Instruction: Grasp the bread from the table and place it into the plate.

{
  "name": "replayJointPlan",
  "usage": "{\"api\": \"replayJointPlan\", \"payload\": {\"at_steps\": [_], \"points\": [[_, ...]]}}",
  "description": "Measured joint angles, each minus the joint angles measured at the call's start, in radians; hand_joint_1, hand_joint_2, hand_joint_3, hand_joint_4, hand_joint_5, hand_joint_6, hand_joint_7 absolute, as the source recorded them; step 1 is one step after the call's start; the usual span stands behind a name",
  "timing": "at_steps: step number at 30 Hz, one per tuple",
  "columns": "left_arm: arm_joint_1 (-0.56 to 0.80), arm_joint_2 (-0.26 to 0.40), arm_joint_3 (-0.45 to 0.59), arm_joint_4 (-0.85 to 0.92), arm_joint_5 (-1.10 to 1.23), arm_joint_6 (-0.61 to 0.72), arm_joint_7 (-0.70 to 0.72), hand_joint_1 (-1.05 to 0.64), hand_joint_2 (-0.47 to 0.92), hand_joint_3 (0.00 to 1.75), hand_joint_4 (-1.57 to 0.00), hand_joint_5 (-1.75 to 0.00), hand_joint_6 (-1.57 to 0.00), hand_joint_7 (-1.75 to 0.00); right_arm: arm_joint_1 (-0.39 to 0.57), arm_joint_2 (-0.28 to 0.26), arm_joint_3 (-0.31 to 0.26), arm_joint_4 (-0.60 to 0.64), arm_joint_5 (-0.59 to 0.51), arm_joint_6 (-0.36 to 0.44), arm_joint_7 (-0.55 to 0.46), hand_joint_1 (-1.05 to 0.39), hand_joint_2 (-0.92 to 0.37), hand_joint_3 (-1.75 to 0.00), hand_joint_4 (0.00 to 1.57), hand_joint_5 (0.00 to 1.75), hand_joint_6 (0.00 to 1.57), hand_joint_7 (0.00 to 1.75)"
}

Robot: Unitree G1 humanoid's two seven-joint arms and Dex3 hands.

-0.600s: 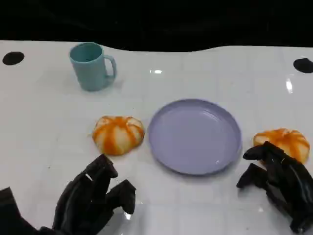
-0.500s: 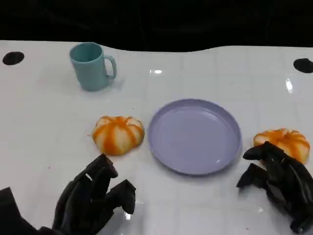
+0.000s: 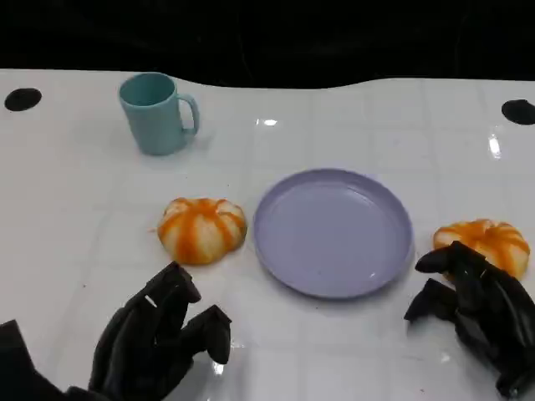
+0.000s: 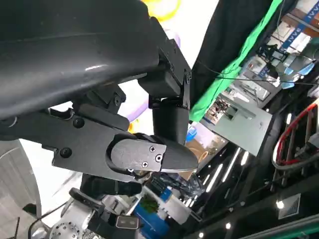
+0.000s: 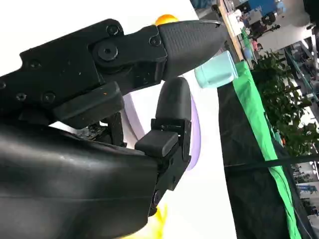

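The bread roll nearer the mug (image 3: pixel 202 230) should get squeezed narrow when I lift it, then become round again in the plate, because creases separate its puffy lobes (image 3: pixel 203 215).
Two orange-striped bread rolls lie on the white table. One roll (image 3: pixel 202 230) sits just left of the lilac plate (image 3: pixel 333 231); the other roll (image 3: pixel 485 243) lies to the plate's right. The plate holds nothing. My left hand (image 3: pixel 159 338) hovers at the near edge, below the left roll, fingers apart and holding nothing. My right hand (image 3: pixel 476 313) sits just in front of the right roll, fingertips close to it, fingers spread and empty. The right wrist view shows my right hand (image 5: pixel 149 79) with the plate (image 5: pixel 192 134) and a bit of orange roll (image 5: pixel 164 20) beyond.
A teal mug (image 3: pixel 157 113) stands at the back left, also seen as the mug (image 5: pixel 215 69) in the right wrist view. Two black holes (image 3: pixel 22 98) mark the table's far corners. Bare white table lies between the hands.
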Motion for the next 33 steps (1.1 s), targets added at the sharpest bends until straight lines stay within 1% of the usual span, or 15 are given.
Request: {"api": "replayJointPlan", "payload": {"at_steps": [3,7,10,11,12,13,14,15,17,18,22,23,27,31,33], "points": [[0.000,0.000,0.000,0.000,0.005,-0.016,0.000,-0.56,0.92,0.27,-0.86,-1.75,-0.65,-1.72,0.000,-0.001,0.001,0.000,-0.007,-0.003,-0.001,-0.54,-0.92,-0.29,0.67,1.57,0.61,1.28],[-0.002,0.011,-0.014,-0.003,0.058,-0.060,0.000,-0.59,0.92,0.37,-0.66,-1.74,-0.49,-1.52,-0.003,-0.001,0.001,0.010,-0.008,-0.015,0.000,-0.54,-0.92,-0.29,0.67,1.56,0.61,1.27],[-0.002,0.022,-0.029,-0.012,0.107,-0.110,0.000,-0.60,0.92,0.38,-0.64,-1.75,-0.48,-1.50,-0.006,-0.001,0.001,0.018,-0.011,-0.023,0.000,-0.54,-0.92,-0.29,0.67,1.56,0.61,1.27],[-0.002,0.022,-0.031,-0.013,0.109,-0.114,0.000,-0.62,0.92,0.32,-0.54,-1.34,-0.42,-0.97,-0.006,-0.001,0.001,0.020,-0.012,-0.027,0.000,-0.54,-0.92,-0.26,0.67,1.56,0.61,1.26],[-0.002,0.025,-0.036,-0.015,0.138,-0.136,0.005,-0.63,0.92,0.29,-0.52,-1.16,-0.45,-0.68,-0.007,-0.001,0.000,0.020,-0.012,-0.028,0.000,-0.54,-0.92,-0.25,0.68,1.55,0.61,1.26],[-0.002,0.037,-0.049,-0.025,0.188,-0.175,0.014,-0.63,0.92,0.28,-0.51,-1.07,-0.47,-0.54,-0.009,0.000,-0.001,0.021,-0.012,-0.023,-0.001,-0.54,-0.92,-0.25,0.68,1.55,0.61,1.26],[-0.004,0.050,-0.059,-0.039,0.231,-0.214,0.024,-0.64,0.92,0.24,-0.37,-0.97,-0.41,-0.37,-0.012,0.000,-0.002,0.021,-0.011,-0.015,-0.002,-0.54,-0.92,-0.25,0.67,1.55,0.61,1.26],[-0.011,0.064,-0.069,-0.051,0.280,-0.258,0.040,-0.64,0.92,0.23,-0.32,-0.94,-0.40,-0.30,-0.014,0.000,-0.003,0.021,-0.010,-0.009,-0.003,-0.54,-0.92,-0.25,0.67,1.54,0.61,1.26],[-0.031,0.100,-0.089,-0.078,0.377,-0.338,0.072,-0.64,0.92,0.21,-0.26,-0.89,-0.38,-0.23,-0.018,0.000,-0.004,0.021,-0.010,0.000,-0.009,-0.54,-0.92,-0.26,0.67,1.54,0.60,1.26],[-0.039,0.114,-0.097,-0.086,0.405,-0.366,0.083,-0.64,0.92,0.19,-0.25,-0.81,-0.38,-0.17,-0.019,0.000,-0.004,0.021,-0.010,0.002,-0.010,-0.53,-0.92,-0.27,0.67,1.54,0.60,1.26],[-0.045,0.161,-0.132,-0.126,0.566,-0.420,0.176,-0.64,0.92,0.18,-0.24,-0.73,-0.39,-0.11,-0.019,0.001,-0.001,0.021,-0.016,-0.003,-0.011,-0.52,-0.92,-0.29,0.66,1.54,0.60,1.27],[-0.045,0.168,-0.137,-0.131,0.584,-0.426,0.191,-0.60,0.92,0.13,-0.15,-0.67,-0.36,-0.08,-0.019,0.001,-0.001,0.021,-0.018,-0.005,-0.011,-0.53,-0.92,-0.30,0.66,1.54,0.59,1.27],[-0.070,0.213,-0.168,-0.149,0.769,-0.468,0.298,-0.57,0.92,0.09,-0.06,-0.62,-0.32,-0.04,-0.021,-0.001,-0.003,0.029,-0.019,-0.013,-0.006,-0.53,-0.92,-0.29,0.67,1.55,0.60,1.26],[-0.145,0.311,-0.200,-0.132,0.992,-0.567,0.424,-0.55,0.92,0.04,-0.01,-0.54,-0.30,-0.02,-0.027,-0.002,-0.008,0.041,-0.013,-0.013,0.008,-0.52,-0.92,-0.28,0.67,1.54,0.60,1.25],[-0.171,0.344,-0.214,-0.110,1.051,-0.601,0.472,-0.57,0.91,0.02,-0.01,-0.43,-0.25,-0.01,-0.029,-0.002,-0.009,0.045,-0.011,-0.015,0.017,-0.53,-0.92,-0.28,0.67,1.55,0.61,1.24]]}}
